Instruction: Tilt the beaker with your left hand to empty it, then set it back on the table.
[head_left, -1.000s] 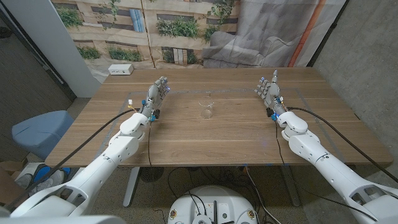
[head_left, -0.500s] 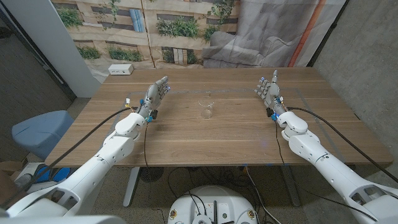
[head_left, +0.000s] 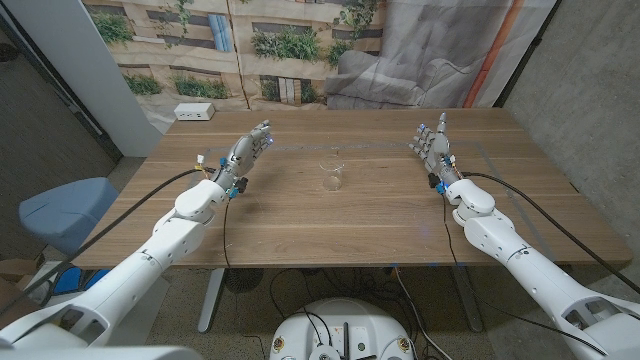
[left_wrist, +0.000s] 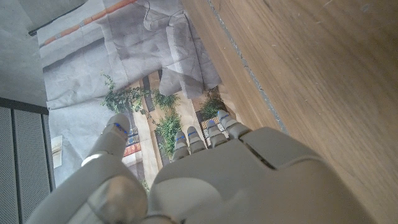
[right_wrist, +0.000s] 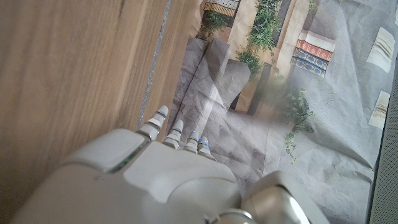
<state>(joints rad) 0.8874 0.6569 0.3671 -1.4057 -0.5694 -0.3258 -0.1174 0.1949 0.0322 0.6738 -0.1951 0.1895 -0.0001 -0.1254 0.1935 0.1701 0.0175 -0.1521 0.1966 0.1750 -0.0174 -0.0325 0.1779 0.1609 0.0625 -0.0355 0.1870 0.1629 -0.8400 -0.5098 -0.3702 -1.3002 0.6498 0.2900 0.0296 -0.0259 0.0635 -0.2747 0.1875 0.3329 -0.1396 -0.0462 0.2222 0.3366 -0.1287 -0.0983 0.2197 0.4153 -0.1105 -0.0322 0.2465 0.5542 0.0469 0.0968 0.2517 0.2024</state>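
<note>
The clear glass beaker (head_left: 331, 174) shows plain wood through it down to its base (head_left: 332, 184), so I should expect the beaker to be empty when I tilt it.
A small clear glass beaker (head_left: 331, 171) stands upright near the middle of the wooden table (head_left: 360, 215). My left hand (head_left: 245, 155) hovers over the table's left part, well to the left of the beaker, fingers apart and holding nothing. On the right side my right hand (head_left: 434, 147) stands with fingers apart, empty, a similar distance from the beaker. The left wrist view shows the palm side of my left hand (left_wrist: 205, 180) over the wood, and the right wrist view the palm side of my right hand (right_wrist: 161, 180).
A white power strip (head_left: 194, 112) lies at the table's far left corner. A light blue chair (head_left: 65, 207) stands left of the table. Behind the table hang a printed backdrop (head_left: 250, 40) and grey cloth (head_left: 430, 50).
My left arm has swung outward to the left and the hand has shifted slightly away from me. The right hand and the beaker have stayed put.
</note>
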